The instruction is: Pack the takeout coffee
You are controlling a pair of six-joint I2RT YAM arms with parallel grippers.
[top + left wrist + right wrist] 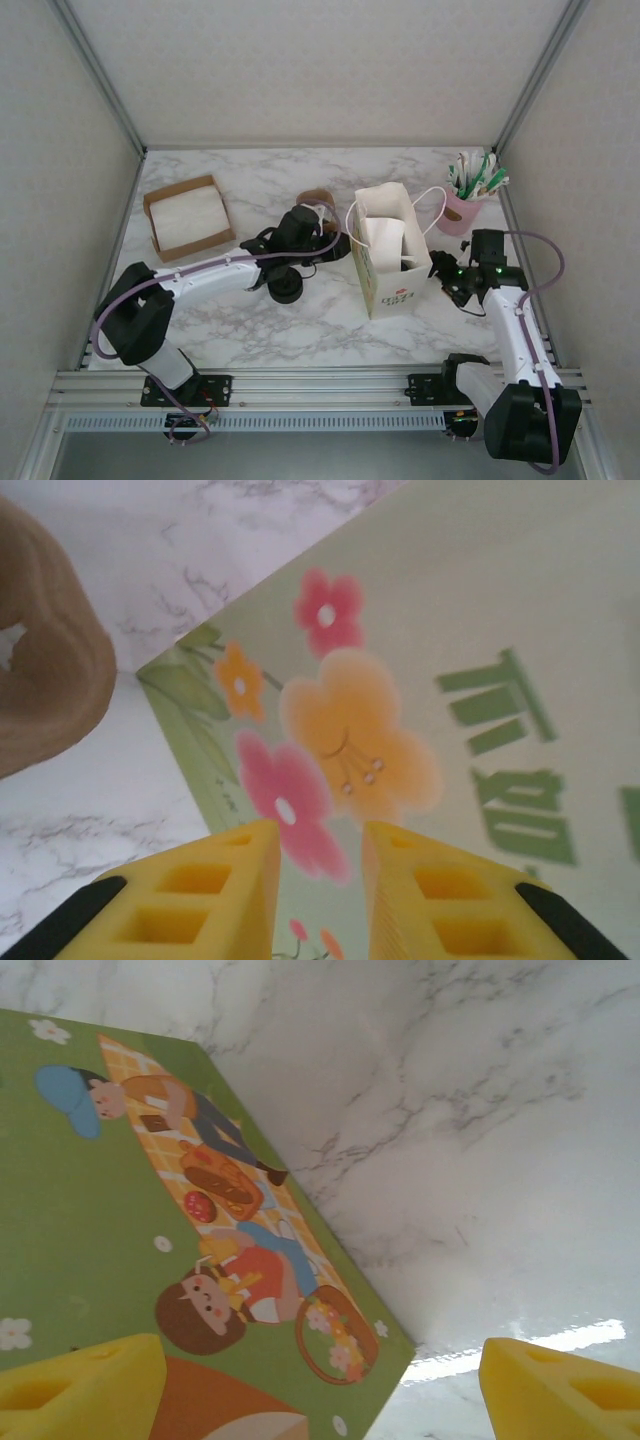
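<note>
The white paper bag is standing crooked, and its front (397, 299) slants toward my right gripper, so next my right gripper pushes the picnic-print side (225, 1210) straight, then moves back.
A small black cup lid, off its cup, lies on the marble table just in front of my left forearm. The white paper bag (388, 262) stands open-topped in the middle, its flower print (350, 730) close ahead in the left wrist view. My left gripper (334, 241) (320, 832) points at the bag's left side, its yellow fingers a narrow gap apart with nothing between them. My right gripper (452, 281) (320, 1352) is wide open beside the bag's right side. The bag's picnic print (180, 1260) and lower corner show between its fingers.
A brown moulded-pulp two-cup carrier (318, 198) (50, 680) lies behind the left gripper. A cardboard box of white napkins (188, 215) sits at the back left. A pink cup of stirrers (465, 205) stands at the back right. Grey walls and metal rails edge the table.
</note>
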